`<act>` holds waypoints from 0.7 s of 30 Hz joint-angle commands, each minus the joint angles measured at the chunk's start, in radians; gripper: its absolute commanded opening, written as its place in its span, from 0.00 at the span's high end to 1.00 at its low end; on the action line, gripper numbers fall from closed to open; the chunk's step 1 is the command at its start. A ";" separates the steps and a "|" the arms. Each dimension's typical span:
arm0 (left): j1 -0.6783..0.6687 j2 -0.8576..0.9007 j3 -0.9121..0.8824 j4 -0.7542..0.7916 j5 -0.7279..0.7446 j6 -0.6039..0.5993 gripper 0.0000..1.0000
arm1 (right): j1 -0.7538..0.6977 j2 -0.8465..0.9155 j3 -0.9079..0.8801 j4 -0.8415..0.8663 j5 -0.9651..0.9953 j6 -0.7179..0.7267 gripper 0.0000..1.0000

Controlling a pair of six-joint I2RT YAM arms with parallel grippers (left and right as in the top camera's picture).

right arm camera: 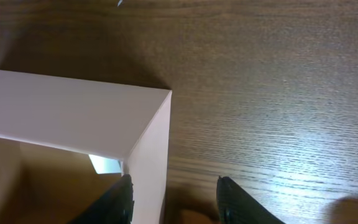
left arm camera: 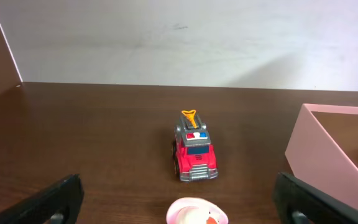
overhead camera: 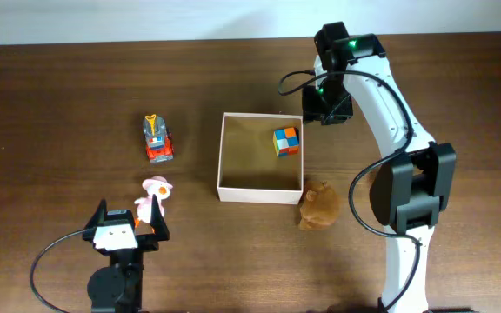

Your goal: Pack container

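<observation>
The container's side is close to one finger of my open right gripper, so next I move toward the cube and centre that side before I close.
The container is a square shallow box with pale pink walls and a tan floor, at the table's middle. A coloured cube lies in its far right corner. My right gripper is open over that far right corner. In the right wrist view its fingers straddle the pink wall, holding nothing. My left gripper is wide open at the near left. A small figure with a pink hat stands just ahead of it and shows low between the fingers in the left wrist view.
A red toy fire truck stands left of the container and shows in the left wrist view. A brown plush toy lies by the container's near right corner. The container's left wall shows at the right of the left wrist view.
</observation>
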 commanded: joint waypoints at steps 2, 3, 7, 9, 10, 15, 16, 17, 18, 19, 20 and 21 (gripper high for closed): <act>0.006 -0.009 -0.007 0.003 0.010 0.015 0.01 | -0.005 -0.032 0.008 0.003 -0.028 0.004 0.54; 0.006 -0.009 -0.007 0.003 0.010 0.015 0.01 | -0.010 -0.032 0.013 0.003 -0.028 0.004 0.55; 0.006 -0.009 -0.007 0.003 0.010 0.015 0.01 | -0.029 -0.032 0.047 -0.011 -0.029 0.004 0.58; 0.006 -0.009 -0.007 0.003 0.010 0.015 0.01 | -0.035 -0.032 0.066 -0.028 -0.029 0.004 0.59; 0.006 -0.009 -0.007 0.003 0.010 0.015 0.01 | -0.035 -0.032 0.072 -0.038 -0.029 0.004 0.60; 0.006 -0.009 -0.007 0.003 0.010 0.015 0.01 | -0.014 -0.032 0.074 -0.061 -0.055 0.004 0.61; 0.006 -0.009 -0.007 0.003 0.010 0.015 0.01 | -0.005 -0.032 0.074 -0.056 -0.054 0.004 0.61; 0.006 -0.009 -0.007 0.003 0.010 0.015 0.01 | 0.004 -0.032 0.074 -0.053 -0.054 0.004 0.61; 0.006 -0.009 -0.007 0.003 0.010 0.015 0.01 | 0.012 -0.032 0.074 -0.050 -0.054 0.004 0.61; 0.006 -0.009 -0.007 0.003 0.010 0.015 0.01 | 0.019 -0.032 0.074 -0.049 -0.054 0.004 0.61; 0.006 -0.009 -0.007 0.003 0.010 0.015 0.01 | 0.026 -0.032 0.074 -0.049 -0.054 0.004 0.61; 0.006 -0.009 -0.007 0.003 0.010 0.015 0.01 | 0.033 -0.032 0.074 -0.049 -0.054 0.004 0.61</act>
